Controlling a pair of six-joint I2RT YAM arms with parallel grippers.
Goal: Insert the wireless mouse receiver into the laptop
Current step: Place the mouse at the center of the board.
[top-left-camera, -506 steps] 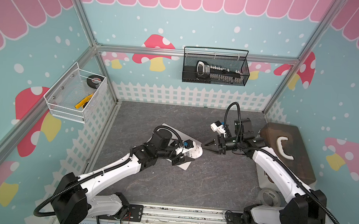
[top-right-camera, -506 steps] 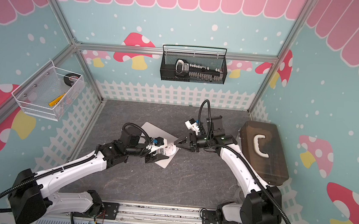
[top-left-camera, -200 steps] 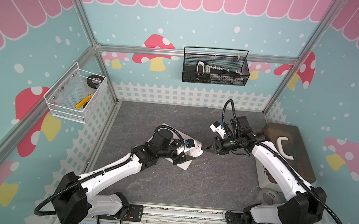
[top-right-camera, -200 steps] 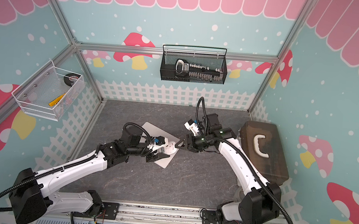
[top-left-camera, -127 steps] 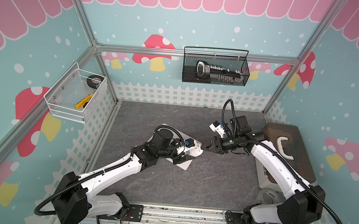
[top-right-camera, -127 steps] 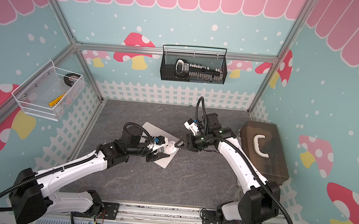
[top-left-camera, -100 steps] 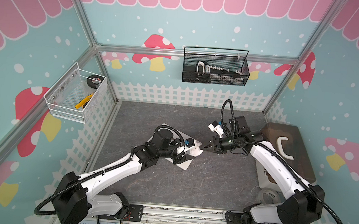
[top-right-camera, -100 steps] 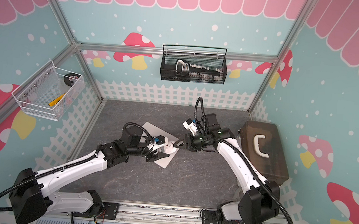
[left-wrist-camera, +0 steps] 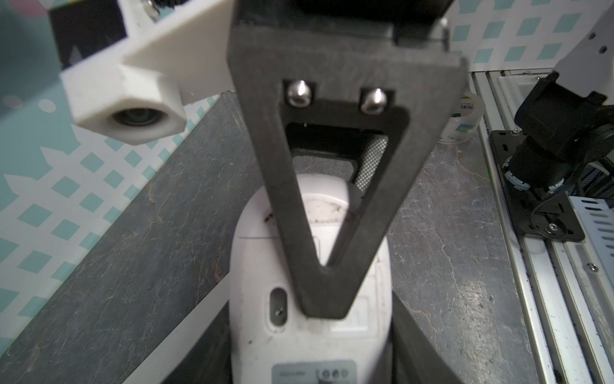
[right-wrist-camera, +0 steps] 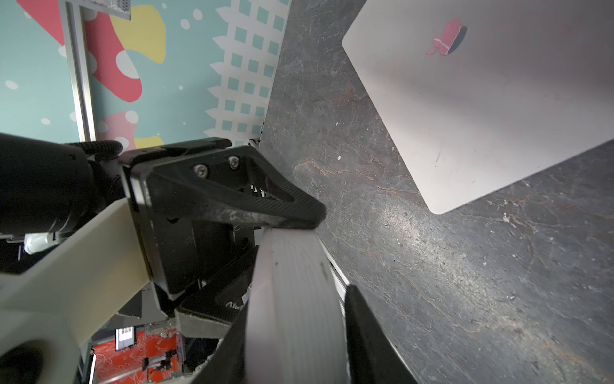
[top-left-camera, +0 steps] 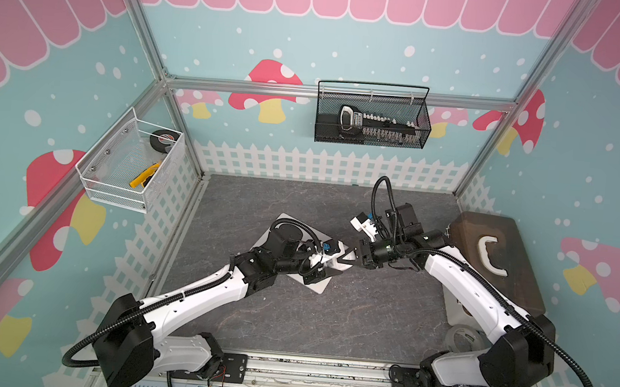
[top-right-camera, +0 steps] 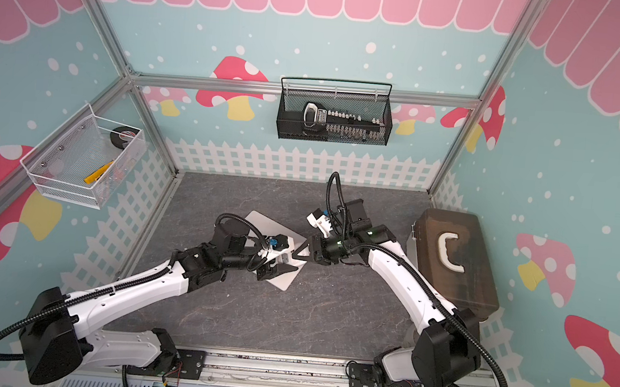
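Note:
Both my grippers are holding the bottom side-up mouse, so next my left gripper opens and moves away before my right gripper lowers the mouse beside the laptop.
The white mouse is held underside-up above the table by my left gripper, whose black fingers flank its sides. My right gripper meets it from the opposite end. One of its fingers lies flat on the mouse's underside, and the white body fills the gap between its jaws. In both top views the two grippers meet over a corner of the laptop, a closed silver slab with an apple logo. The wireless mouse receiver is hidden.
A brown box with a white handle stands at the right edge, with a tape roll in front of it. A black wire basket hangs on the back wall and a white one on the left wall.
My right gripper has moved left up to the mouse and its jaws have narrowed onto it. The left arm and the mouse have moved slightly right.

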